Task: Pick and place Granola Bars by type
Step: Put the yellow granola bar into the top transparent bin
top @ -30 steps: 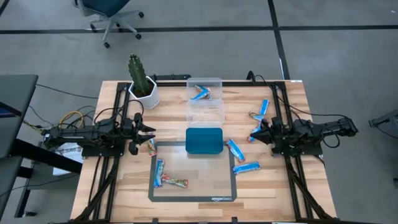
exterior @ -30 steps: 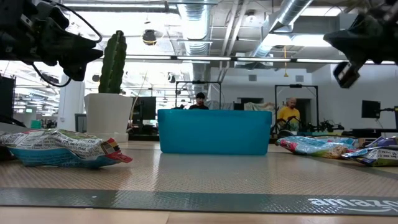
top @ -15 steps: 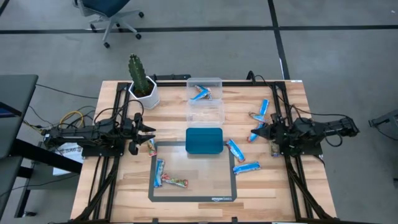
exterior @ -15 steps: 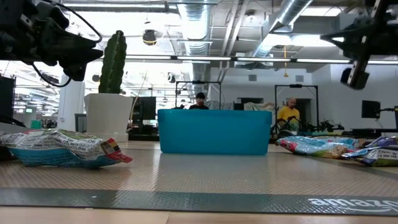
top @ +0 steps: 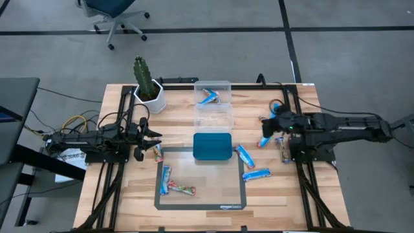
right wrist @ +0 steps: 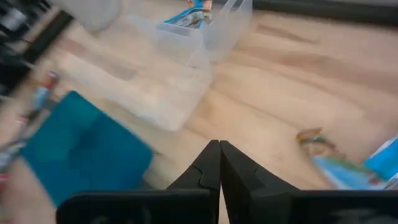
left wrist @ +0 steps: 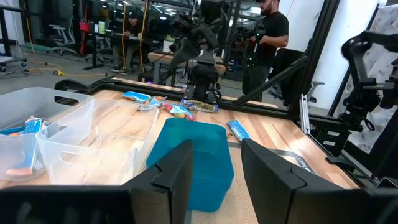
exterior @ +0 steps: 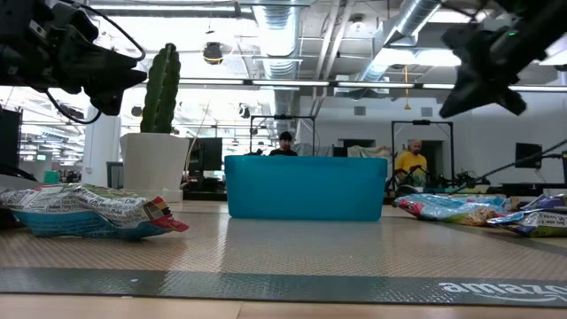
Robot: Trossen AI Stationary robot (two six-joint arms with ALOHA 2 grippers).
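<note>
My right gripper is moving toward the granola bar's brown end [right wrist: 314,138], which lies clear of the blue bar. It should keep going until its fingers close across that brown end.
Several wrapped granola bars lie flat on the table. Blue ones lie at the right [top: 274,111] [top: 244,156] [top: 256,174], and one lies in the clear box [top: 208,97]. A blue bar [top: 165,180] and a multicoloured one [top: 183,189] lie on the grey mat. My right gripper [top: 267,127] [right wrist: 219,158] is shut and empty; it hangs above the right-hand bars, slanting down. At the table's left my left gripper [top: 157,134] [left wrist: 217,168] stays level and open, with nothing between its fingers. A multicoloured bar [top: 157,153] lies just beside it.
A teal tray [top: 212,146] stands at the centre, on the far edge of the grey mat [top: 200,204]. The clear two-part box [top: 213,116] stands behind the tray, and a potted cactus [top: 147,84] at the far left. People stand in the room beyond the table.
My right gripper has risen off its rest and swung out toward the table's far edge, tipping from level to slanting down; its fingers stay shut. No bar has moved.
</note>
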